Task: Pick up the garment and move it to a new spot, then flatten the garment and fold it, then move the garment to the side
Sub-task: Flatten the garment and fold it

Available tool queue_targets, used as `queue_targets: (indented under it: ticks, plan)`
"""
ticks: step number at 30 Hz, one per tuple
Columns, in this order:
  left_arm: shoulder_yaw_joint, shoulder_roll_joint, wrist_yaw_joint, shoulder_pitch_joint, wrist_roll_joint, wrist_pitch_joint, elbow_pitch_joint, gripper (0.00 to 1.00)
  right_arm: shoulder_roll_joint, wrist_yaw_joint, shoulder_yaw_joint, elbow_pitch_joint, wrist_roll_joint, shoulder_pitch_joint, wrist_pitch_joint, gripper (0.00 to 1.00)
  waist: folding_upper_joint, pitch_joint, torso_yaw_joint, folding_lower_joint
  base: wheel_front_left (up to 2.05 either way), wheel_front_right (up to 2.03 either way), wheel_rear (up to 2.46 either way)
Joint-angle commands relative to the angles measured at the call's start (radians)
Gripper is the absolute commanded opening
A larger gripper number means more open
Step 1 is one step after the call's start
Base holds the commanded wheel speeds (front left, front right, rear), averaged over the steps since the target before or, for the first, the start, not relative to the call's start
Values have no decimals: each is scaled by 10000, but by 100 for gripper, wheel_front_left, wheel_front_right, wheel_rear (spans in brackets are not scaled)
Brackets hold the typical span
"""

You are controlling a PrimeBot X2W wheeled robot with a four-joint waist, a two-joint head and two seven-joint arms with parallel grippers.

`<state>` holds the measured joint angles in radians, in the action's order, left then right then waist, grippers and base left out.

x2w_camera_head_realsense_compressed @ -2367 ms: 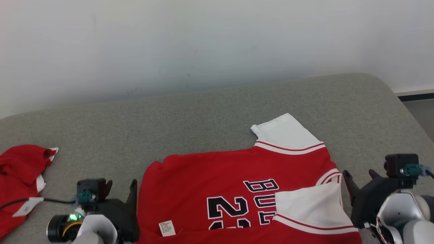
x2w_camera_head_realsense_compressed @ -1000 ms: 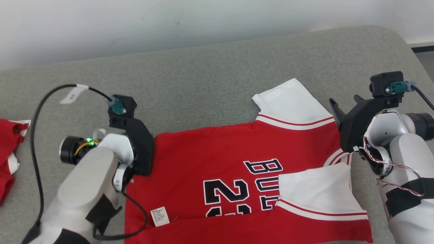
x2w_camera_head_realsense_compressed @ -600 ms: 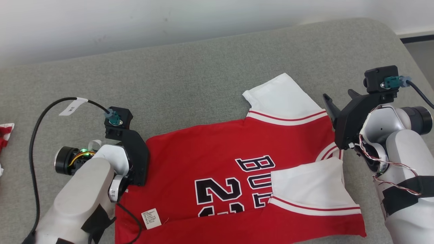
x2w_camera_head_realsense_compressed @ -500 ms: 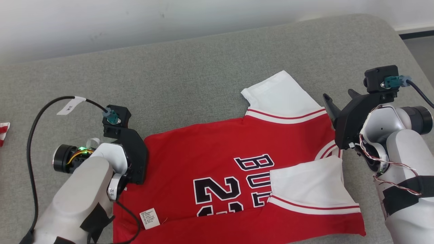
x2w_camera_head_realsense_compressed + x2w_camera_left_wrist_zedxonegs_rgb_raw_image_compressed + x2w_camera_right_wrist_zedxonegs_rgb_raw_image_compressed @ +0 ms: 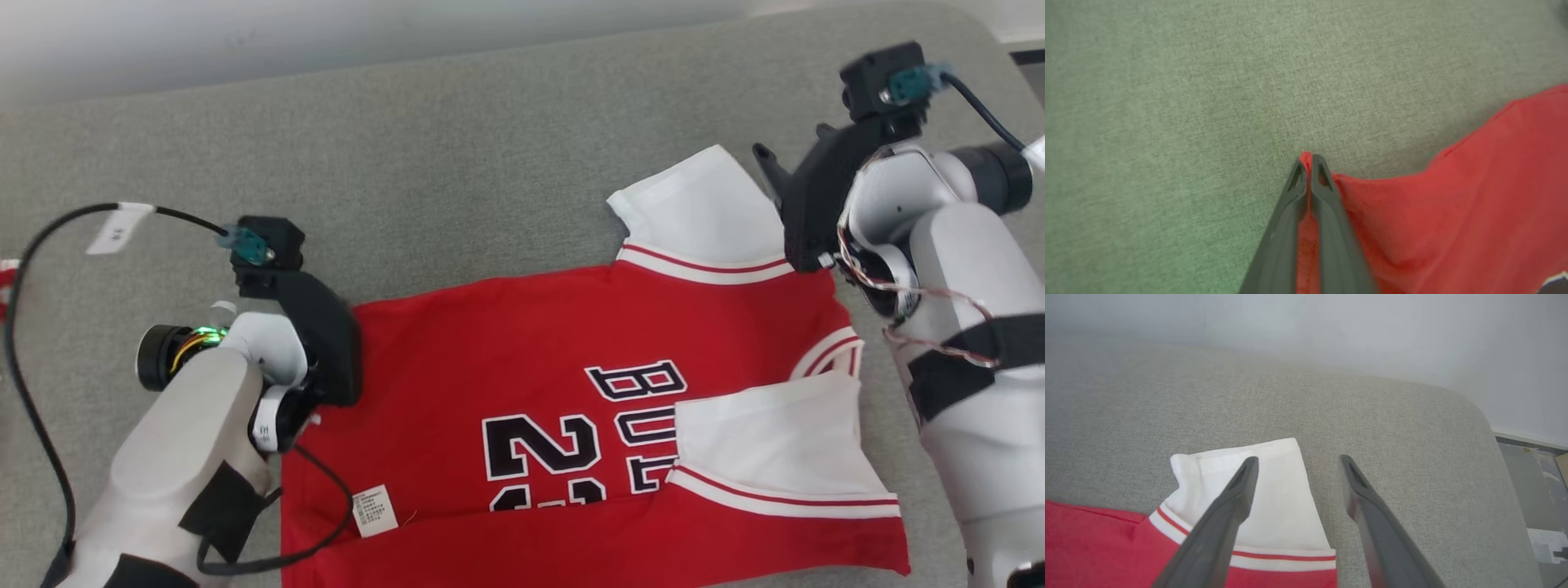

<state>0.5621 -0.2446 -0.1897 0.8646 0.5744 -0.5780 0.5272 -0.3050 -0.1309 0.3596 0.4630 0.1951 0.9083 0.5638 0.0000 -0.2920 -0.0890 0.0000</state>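
A striped seam joins the far white sleeve to the jersey's far side, so that side should come along and cover most of the lettering when I fold the sleeve over.
The garment is a red jersey with white sleeves and black lettering, spread on the grey cushion. My left gripper points down at the jersey's far left corner. In the left wrist view it is shut, with red fabric pinched between its fingers. My right gripper is open at the right edge of the far white sleeve. From the right wrist, one finger lies over the sleeve and the other over bare cushion; nothing is between the gripper's tips.
A second red cloth peeks in at the far left edge. A pale wall runs behind the cushion. The cushion's rounded right end drops to the floor. A black cable loops from my left wrist.
My left gripper has shut on the jersey's left corner. My right gripper has moved away from me, up to the far white sleeve, still open. The camera has tilted down.
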Motion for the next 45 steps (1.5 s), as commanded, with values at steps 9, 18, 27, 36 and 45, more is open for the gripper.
queue_targets:
  ticks: [9,18,27,36,45]
  plan:
    - [-582,470,-79,-84,708,659,-387,0,-140,3,-59,2994,-86,1528,-533,100,0,-811,861,0,0,0,0]
    - [-587,772,-113,87,908,651,-707,0,-77,3,-1578,5268,-1346,2460,-1353,100,0,-1244,1365,0,0,0,0]
    - [-290,887,-186,155,751,594,-894,0,103,3,-2079,6386,-1819,3222,-1254,63,0,-1498,1750,0,0,0,0]
    - [-241,773,-277,-38,809,587,-1087,0,221,6,-2328,6910,-2270,3336,-1107,0,0,-1640,1700,0,0,0,0]
    - [-520,836,-361,-491,817,1727,-1243,0,441,6,-2453,6256,-2094,3042,-3119,0,0,-1152,1480,0,0,0,0]
